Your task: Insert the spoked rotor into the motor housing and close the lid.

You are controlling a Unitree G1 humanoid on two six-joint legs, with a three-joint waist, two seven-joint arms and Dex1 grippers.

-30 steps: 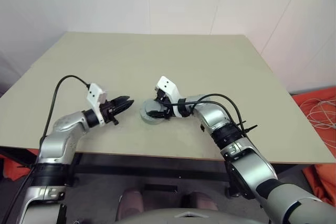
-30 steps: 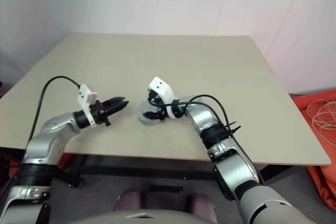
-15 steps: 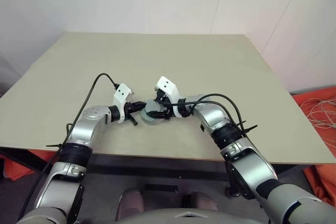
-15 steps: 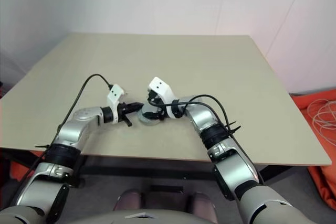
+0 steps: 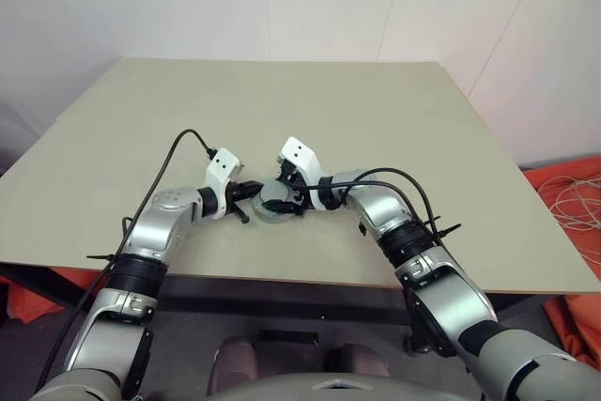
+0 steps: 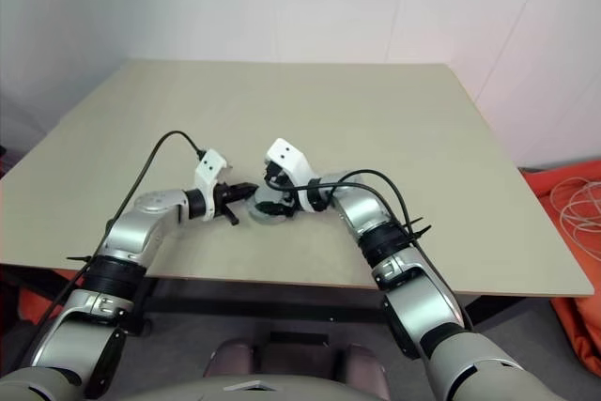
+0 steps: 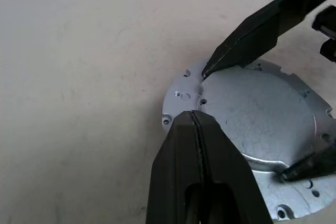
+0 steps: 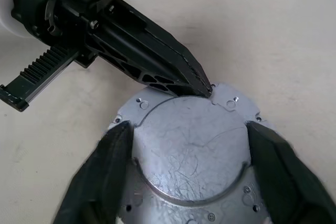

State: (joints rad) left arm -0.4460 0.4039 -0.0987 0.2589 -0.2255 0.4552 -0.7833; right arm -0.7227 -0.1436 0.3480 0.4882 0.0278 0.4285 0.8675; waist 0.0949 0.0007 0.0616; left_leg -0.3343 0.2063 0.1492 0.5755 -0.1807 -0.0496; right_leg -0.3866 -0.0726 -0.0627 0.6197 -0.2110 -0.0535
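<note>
The lid (image 8: 190, 145) sits level and centred inside the housing's edge (image 8: 232, 99), so I expect the lid to stay in place and ride along when the robot lifts the housing.
The lid (image 8: 191, 150), plain light grey face up, lies on the motor housing, whose flange (image 8: 231, 100) with small holes shows around it. The stack sits on the table near its front edge (image 5: 274, 206). My right gripper (image 8: 189, 129) stands open, one black finger (image 8: 113, 153) on each side of the lid's rim. My left gripper (image 7: 193, 115) is shut with nothing in it, and its tip rests at the rim of the lid, on the flange (image 7: 181, 95). The spoked rotor is hidden.
The beige table (image 5: 376, 119) stretches wide behind and to both sides of the stack. Its front edge runs just below my arms. Orange material with a white cable (image 5: 573, 199) lies on the floor to the right.
My left gripper has swung right and down to the housing's rim and closed its fingers. My right arm has stayed over the lid.
</note>
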